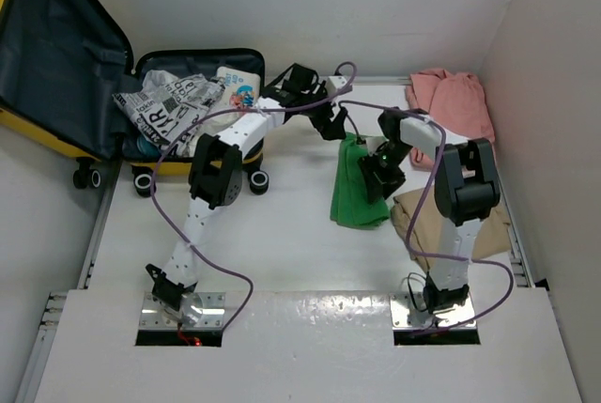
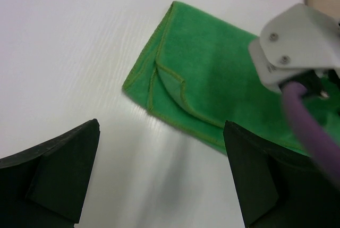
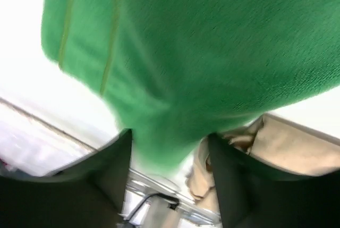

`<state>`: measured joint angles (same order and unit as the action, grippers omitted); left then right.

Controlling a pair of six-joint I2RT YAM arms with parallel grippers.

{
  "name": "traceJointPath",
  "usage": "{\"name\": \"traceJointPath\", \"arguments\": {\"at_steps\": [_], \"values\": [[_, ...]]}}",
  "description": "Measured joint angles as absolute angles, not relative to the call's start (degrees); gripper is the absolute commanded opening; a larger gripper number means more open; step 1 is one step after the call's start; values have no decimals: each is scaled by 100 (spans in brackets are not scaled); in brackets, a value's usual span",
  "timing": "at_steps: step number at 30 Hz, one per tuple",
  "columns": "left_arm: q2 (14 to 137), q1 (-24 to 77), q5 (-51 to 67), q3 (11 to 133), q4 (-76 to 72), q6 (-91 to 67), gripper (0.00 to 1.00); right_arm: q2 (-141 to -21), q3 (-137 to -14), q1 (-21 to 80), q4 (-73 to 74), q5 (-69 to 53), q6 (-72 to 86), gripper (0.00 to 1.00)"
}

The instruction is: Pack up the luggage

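My right gripper should leave the green cloth (image 1: 354, 198) and move aside to the right before my left gripper grabs its far end (image 1: 350, 147), because the cloth already lies within my left gripper's reach.
The yellow luggage (image 1: 28, 131) lies open at the far left, its dark grey lid lining facing up. A black-and-white print cloth (image 1: 169, 107) and a folded cream cloth with a colourful print lie in its base. A folded green cloth (image 1: 355, 198) lies on the table's middle right. My left gripper (image 1: 331, 124) is open and empty just above the cloth's far end; the cloth shows ahead of it (image 2: 212, 68). My right gripper (image 1: 377, 178) is open over the cloth's right edge. A corner of the green cloth (image 3: 202, 42) hangs between its jaws (image 3: 169, 140).
A pink cloth (image 1: 451, 98) lies at the far right corner. A beige cloth (image 1: 488, 224) lies under the right arm, beside the green one, and shows in the right wrist view (image 3: 297, 143). The right arm's wrist (image 2: 297, 42) is close in front of my left gripper (image 2: 162, 132).
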<state>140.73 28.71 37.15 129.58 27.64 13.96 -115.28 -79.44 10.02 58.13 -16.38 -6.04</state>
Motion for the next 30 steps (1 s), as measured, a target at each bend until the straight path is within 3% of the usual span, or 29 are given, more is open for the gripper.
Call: {"name": "traceJointPath", "arguments": {"at_steps": [2, 10, 14, 20, 22, 25, 30], "values": [[14145, 2891, 3870, 12956, 2630, 1271, 100, -11292, -7806, 998, 5837, -1708, -757, 66], [14265, 2965, 4587, 12431, 1546, 314, 100, -9474, -7262, -189, 5380, -2075, -489, 67], [14390, 3138, 4228, 12623, 1461, 478, 100, -8818, -7229, -858, 4921, -2322, -21, 67], [14693, 3616, 3011, 12739, 1214, 711, 100, -8901, -7531, -1015, 4974, -2561, 443, 67], [14748, 3728, 2609, 12707, 1256, 867, 95, -8947, -7629, -1094, 4976, -2587, 530, 67], [14765, 3795, 2112, 12608, 1518, 1199, 77, -9002, -7736, -1192, 4980, -2624, 648, 66], [14700, 3795, 1798, 12630, 2300, 1852, 66, -9360, -8029, -1236, 4980, -2724, 825, 65]]}}
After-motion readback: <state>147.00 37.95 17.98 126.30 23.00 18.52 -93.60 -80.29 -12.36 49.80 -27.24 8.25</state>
